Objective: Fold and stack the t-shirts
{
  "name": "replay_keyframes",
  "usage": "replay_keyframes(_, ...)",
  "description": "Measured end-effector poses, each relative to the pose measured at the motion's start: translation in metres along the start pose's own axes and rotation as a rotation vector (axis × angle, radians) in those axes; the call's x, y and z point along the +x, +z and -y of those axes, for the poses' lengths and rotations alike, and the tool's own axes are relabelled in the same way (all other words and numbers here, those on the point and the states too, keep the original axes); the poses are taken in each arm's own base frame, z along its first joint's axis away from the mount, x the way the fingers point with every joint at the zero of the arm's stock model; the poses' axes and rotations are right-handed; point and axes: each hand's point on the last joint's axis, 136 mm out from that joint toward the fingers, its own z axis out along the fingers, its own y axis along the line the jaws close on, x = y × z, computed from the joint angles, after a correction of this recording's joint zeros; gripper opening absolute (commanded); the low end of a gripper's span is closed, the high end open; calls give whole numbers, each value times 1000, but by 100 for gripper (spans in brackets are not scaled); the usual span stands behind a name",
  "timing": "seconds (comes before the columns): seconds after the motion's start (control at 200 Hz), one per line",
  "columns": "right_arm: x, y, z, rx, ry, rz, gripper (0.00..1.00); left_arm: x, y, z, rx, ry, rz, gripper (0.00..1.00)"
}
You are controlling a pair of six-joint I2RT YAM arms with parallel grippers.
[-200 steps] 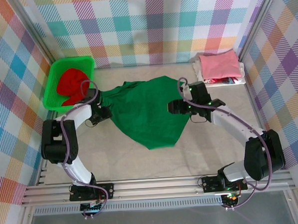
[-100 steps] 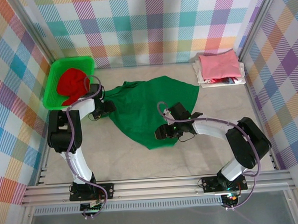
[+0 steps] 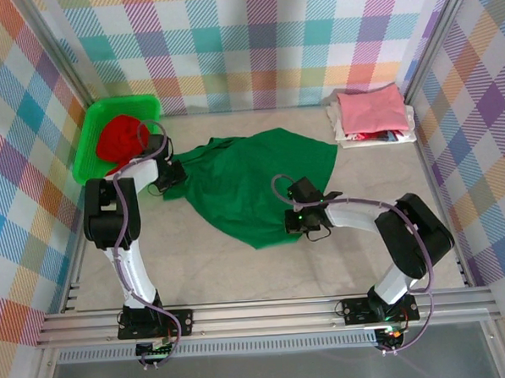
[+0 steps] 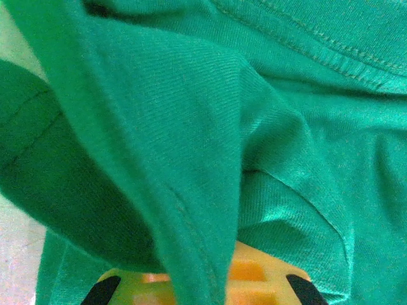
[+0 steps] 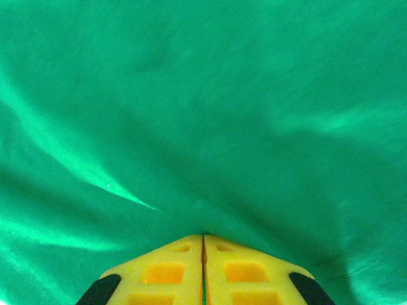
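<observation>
The dark green t-shirt's end (image 3: pixel 198 160) next to the basket is bunched up in folds. Next, I lift the t-shirt (image 3: pixel 256 184) up high with both grippers and spread it out before I fold it.
The green t-shirt (image 3: pixel 252 185) lies spread and rumpled across the middle of the table. My left gripper (image 3: pixel 172 171) is at its left end, near the basket. In the left wrist view a fold of the green t-shirt (image 4: pixel 191 159) runs down between the yellow fingers (image 4: pixel 267 279) of the left gripper (image 4: pixel 206 283), which is shut on it. My right gripper (image 3: pixel 293 221) sits at the shirt's lower right edge. Its yellow fingers (image 5: pixel 165 273) are pressed together, the right gripper (image 5: pixel 203 238) shut on the green t-shirt (image 5: pixel 203 114). A red t-shirt (image 3: pixel 118 138) lies bunched in the basket.
The bright green plastic basket (image 3: pixel 88 151) stands at the back left. A folded stack topped by a pink t-shirt (image 3: pixel 371 111), with white and multicoloured ones under it, sits at the back right. Bare table shows in front of the green shirt. Plaid walls enclose the table.
My right gripper left the shirt's right side, swung down to its lower right edge and is now shut there. The shirt's right side lies much as before. The left gripper shifted slightly toward the basket.
</observation>
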Motion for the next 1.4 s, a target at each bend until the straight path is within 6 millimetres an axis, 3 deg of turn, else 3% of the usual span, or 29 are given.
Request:
replay_keyframes(0.155, -30, -6, 35, 44, 127, 51, 3, 31, -26, -6, 29, -26, -27, 0)
replay_keyframes(0.27, -55, -15, 57, 70, 191, 87, 0, 48, -63, -9, 65, -57, -1, 0)
replay_keyframes(0.395, -89, -40, 77, 83, 226, 162, 0, 62, -101, -9, 112, -80, 28, 0)
replay_keyframes(0.515, -122, -80, 82, 76, 211, 266, 0, 65, -128, -6, 146, -92, 55, 0)
replay_keyframes(0.6, -147, -111, 72, 57, 176, 349, 0, 60, -144, -4, 161, -89, 86, 0)
replay_keyframes(0.685, -156, -126, 63, 26, 153, 392, 13, 55, -154, -3, 162, -88, 115, 0)
replay_keyframes(0.74, -153, -125, 60, 4, 152, 384, 16, 54, -156, -4, 160, -88, 123, 0)
replay_keyframes(0.775, -147, -119, 59, -13, 156, 369, 17, 55, -155, -5, 158, -89, 122, 5)
replay_keyframes(0.8, -141, -114, 58, -25, 160, 353, 17, 56, -154, -5, 156, -90, 118, 2)
replay_keyframes(0.985, -60, -61, 55, -67, 197, 125, 24, 71, -123, -28, 111, -145, 24, 0)
replay_keyframes(1.09, -28, -48, 40, -98, 177, 37, 27, 79, -107, -39, 100, -191, -40, 0)
replay_keyframes(1.22, 9, -42, 25, -159, 177, -29, 36, 81, -105, -37, 113, -197, -57, 0)
replay_keyframes(1.3, 20, -36, 21, -180, 199, -63, 41, 81, -105, -36, 118, -197, -59, 0)
replay_keyframes(1.4, 17, -30, 12, -214, 221, -64, 45, 82, -106, -35, 123, -197, -63, 0)
